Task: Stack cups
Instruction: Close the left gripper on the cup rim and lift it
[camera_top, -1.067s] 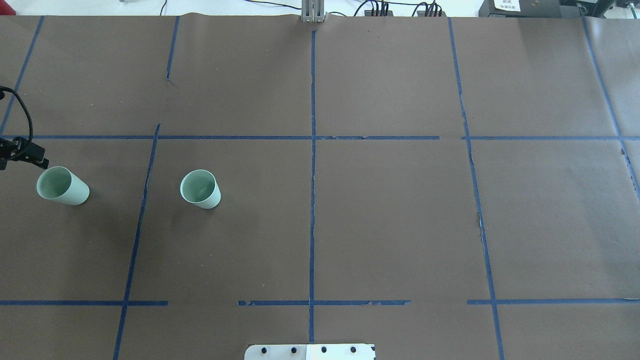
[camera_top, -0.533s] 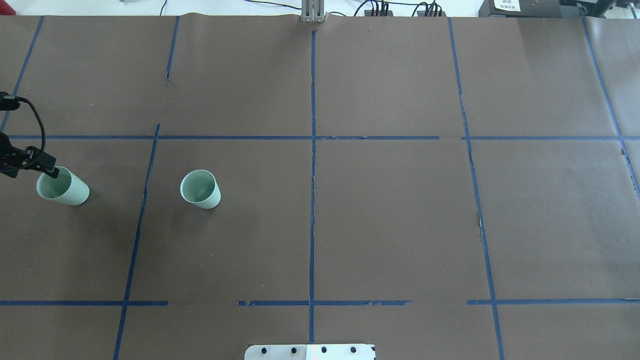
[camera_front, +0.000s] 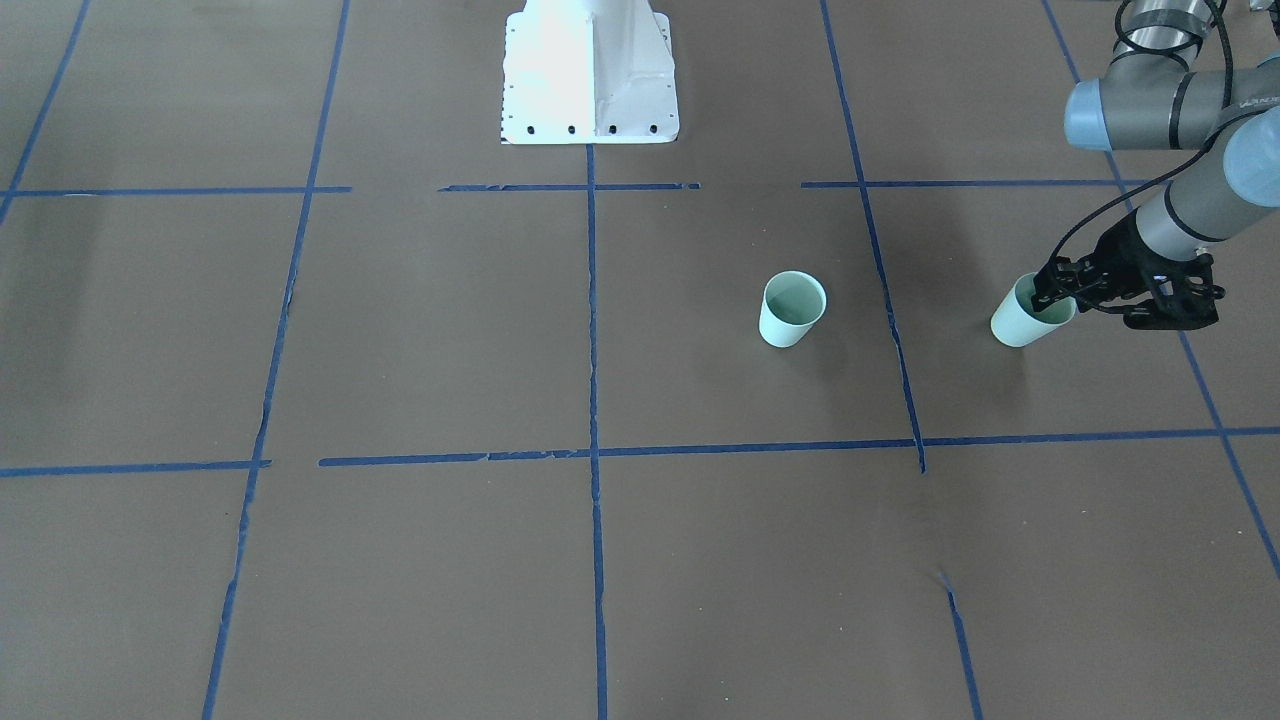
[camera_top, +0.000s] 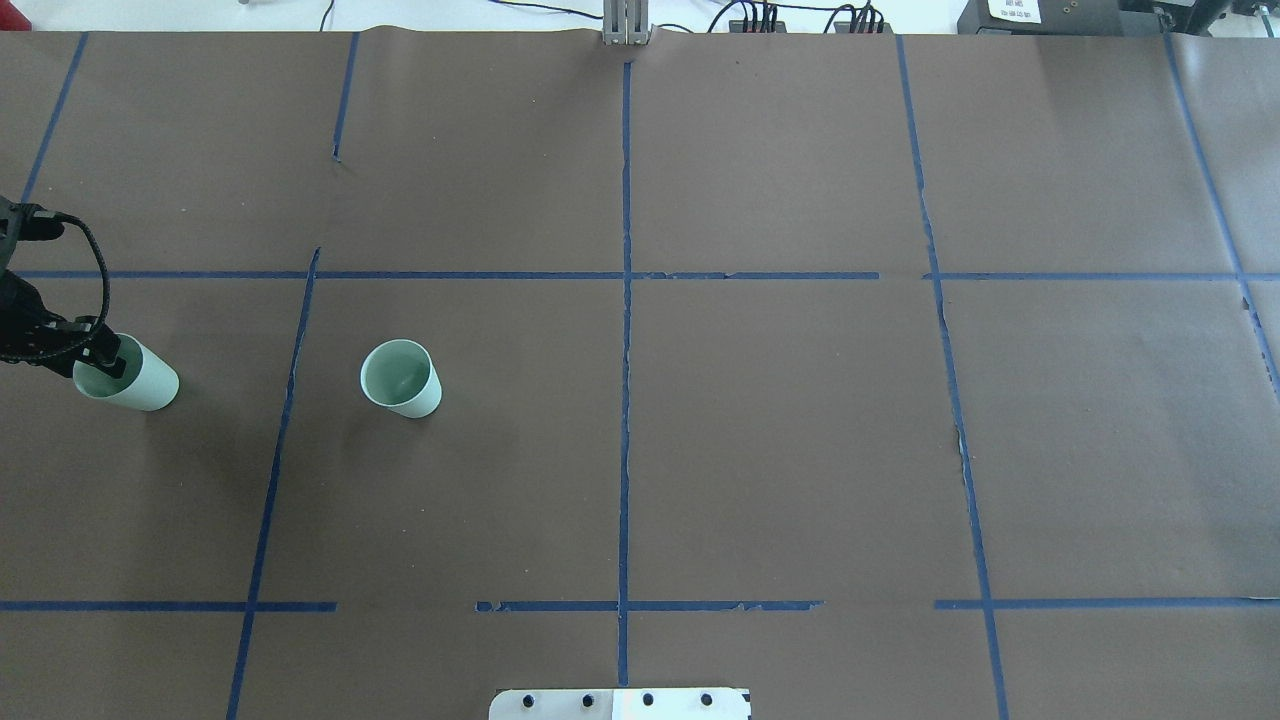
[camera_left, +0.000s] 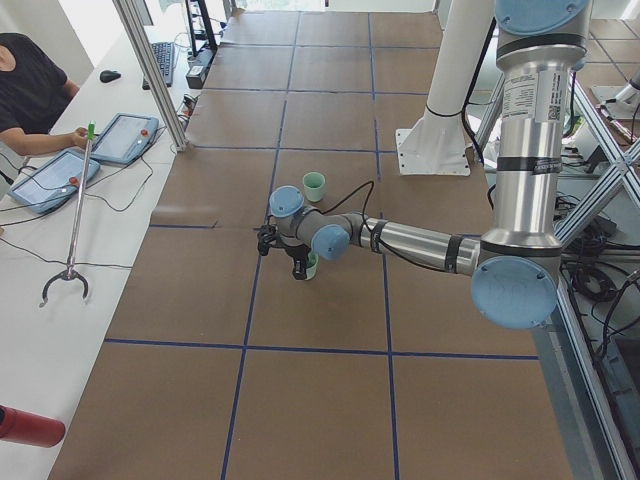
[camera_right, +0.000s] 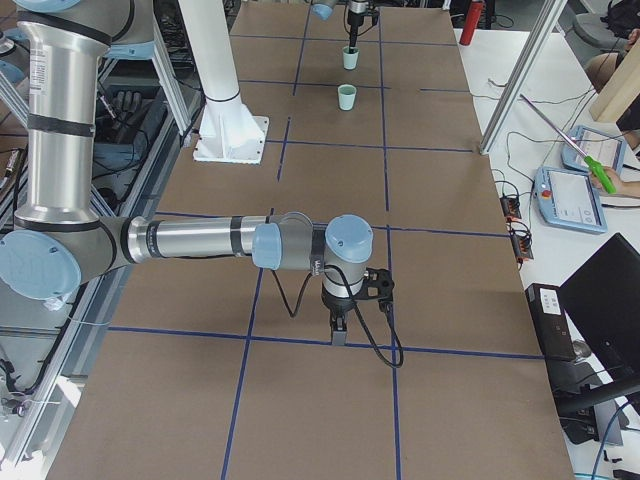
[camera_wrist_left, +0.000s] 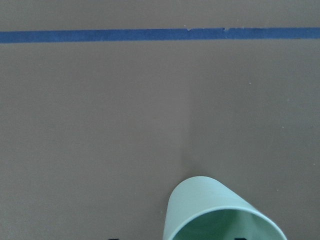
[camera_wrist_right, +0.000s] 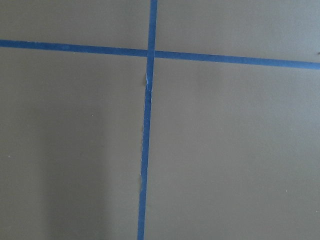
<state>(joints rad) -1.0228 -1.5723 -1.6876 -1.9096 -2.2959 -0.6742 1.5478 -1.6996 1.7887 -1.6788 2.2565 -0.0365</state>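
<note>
The cup at my left gripper (camera_front: 1021, 319) should slip inside nearly up to its rim when I lower it in, because the middle cup narrows (camera_front: 787, 324) toward its base.
Two pale mint-green cups stand upright on the brown paper. The left cup (camera_top: 135, 380) (camera_front: 1015, 325) is at the table's far left. The other cup (camera_top: 400, 378) (camera_front: 792, 310) stands apart, nearer the middle. My left gripper (camera_top: 105, 358) (camera_front: 1048, 292) is open at the left cup's rim, with one finger over its mouth and one outside the wall. The left wrist view shows that cup (camera_wrist_left: 220, 212) at the bottom edge. My right gripper (camera_right: 340, 335) points down at bare paper far from both cups. I cannot tell if it is open.
Blue tape lines (camera_top: 625, 300) divide the brown paper into a grid. The white robot base plate (camera_top: 620, 703) (camera_front: 590, 80) sits at the near middle edge. Operators with tablets (camera_left: 130, 135) and a grabber tool (camera_left: 72, 220) are at a side table.
My left gripper has moved right and down from beside the left cup onto its rim. Both cups stand where they were.
</note>
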